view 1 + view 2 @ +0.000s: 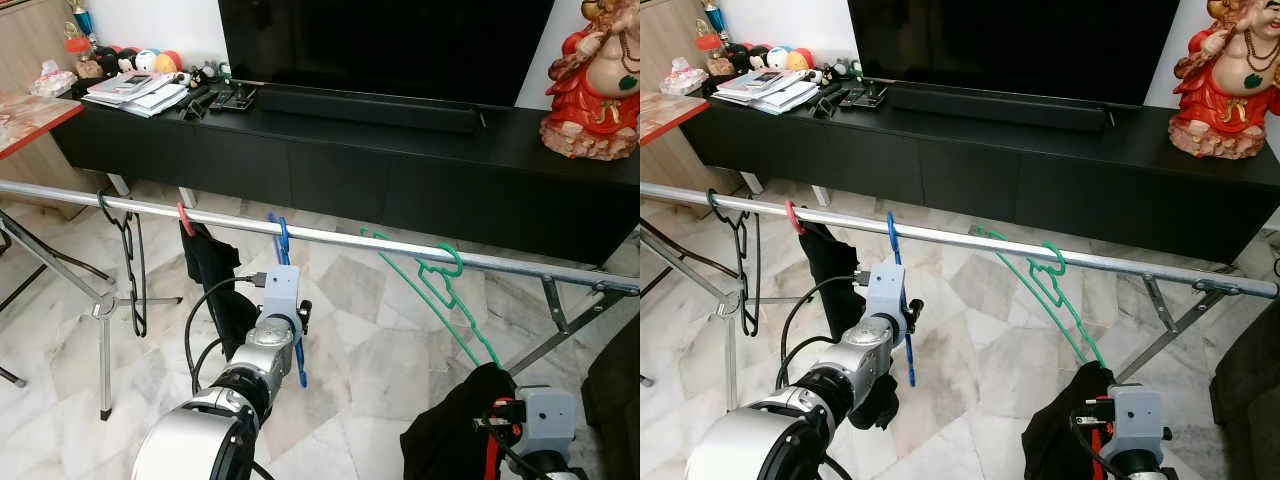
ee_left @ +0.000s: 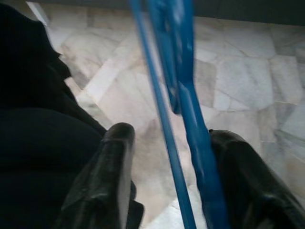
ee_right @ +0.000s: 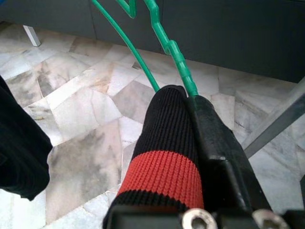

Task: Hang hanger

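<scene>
My gripper will lift the blue hanger (image 1: 284, 241) off the rail alone and empty, because the black garment is hanging from its own red hook (image 1: 186, 219).
A silver rail (image 1: 330, 237) runs across in front of me. A blue hanger (image 1: 283, 238) hangs from it by its hook. My left gripper (image 2: 171, 138) is open, and the blue hanger's thin bars (image 2: 188, 109) pass between its fingers, closer to one finger (image 2: 238, 162). A green hanger (image 1: 440, 295) has its hook over the rail further right and slants down towards me. My right gripper (image 3: 188, 95) is shut on its lower end, along with a black knit garment with a red band (image 3: 164, 171) that drapes below (image 1: 450, 430).
A black hanger (image 1: 130, 260) and a red-hooked hanger with a black garment (image 1: 210, 262) hang at the rail's left. Rack legs (image 1: 105, 330) stand on the marble floor. Behind are a black TV console (image 1: 400, 160), a red statue (image 1: 595, 85) and papers (image 1: 135, 92).
</scene>
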Motion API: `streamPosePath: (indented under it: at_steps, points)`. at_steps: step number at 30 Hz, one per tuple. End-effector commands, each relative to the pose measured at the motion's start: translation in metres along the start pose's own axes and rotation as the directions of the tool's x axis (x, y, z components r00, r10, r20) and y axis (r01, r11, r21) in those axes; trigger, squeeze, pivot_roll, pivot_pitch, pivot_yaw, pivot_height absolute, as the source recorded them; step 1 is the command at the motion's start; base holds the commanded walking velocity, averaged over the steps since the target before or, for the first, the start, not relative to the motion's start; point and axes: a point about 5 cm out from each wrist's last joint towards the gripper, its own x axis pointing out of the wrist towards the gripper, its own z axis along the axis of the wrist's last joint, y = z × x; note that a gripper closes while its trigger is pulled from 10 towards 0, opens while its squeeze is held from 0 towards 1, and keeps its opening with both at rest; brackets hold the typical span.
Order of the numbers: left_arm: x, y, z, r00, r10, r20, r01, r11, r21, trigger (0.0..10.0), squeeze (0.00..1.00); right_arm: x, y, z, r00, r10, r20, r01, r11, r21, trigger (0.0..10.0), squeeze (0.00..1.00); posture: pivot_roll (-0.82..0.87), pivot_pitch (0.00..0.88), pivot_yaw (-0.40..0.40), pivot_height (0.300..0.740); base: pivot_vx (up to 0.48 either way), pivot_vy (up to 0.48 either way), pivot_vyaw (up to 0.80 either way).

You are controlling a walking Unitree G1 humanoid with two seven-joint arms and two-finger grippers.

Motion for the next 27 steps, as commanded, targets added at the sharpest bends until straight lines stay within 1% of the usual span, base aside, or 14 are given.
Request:
streamPosePath:
  at_steps: [1,6,10,18,27]
  points:
    - [0.001,0.001,0.009,0.999,0.011,0.034,-0.012,1.0,0.026,0.0,0.0,0.002,0.0,0.006,1.0,-0.001,0.027,0.001,1.0,-0.005,10.0,0.0,-0.08,0.121,0.031,0.74,0.0,0.0,0.0]
    - [0.001,0.0,0.013,0.998,0.006,0.062,-0.008,0.999,0.033,0.0,0.0,0.002,0.0,0.006,1.0,-0.003,0.028,0.003,1.0,-0.004,10.0,0.0,-0.08,0.115,0.032,0.74,0.0,0.0,0.0]
    - [0.001,-0.004,0.016,0.996,-0.04,0.085,0.04,0.999,0.011,0.0,0.0,0.003,0.0,0.006,1.0,-0.004,0.025,0.004,1.0,-0.005,10.0,0.0,-0.08,0.112,0.033,0.74,0.0,0.0,0.0]
    - [0.001,-0.005,0.019,0.995,-0.039,0.097,0.037,0.999,0.027,0.0,0.0,0.004,0.001,0.005,1.0,0.0,0.025,0.001,1.0,-0.009,10.0,0.0,-0.08,0.105,0.029,0.74,0.0,0.0,0.0]
    - [0.001,-0.001,0.018,0.995,-0.021,0.1,0.017,0.999,0.035,0.0,0.0,0.008,0.001,0.006,1.0,0.001,0.027,-0.001,1.0,-0.01,10.0,0.0,-0.08,0.088,0.026,0.74,0.0,0.0,0.0]
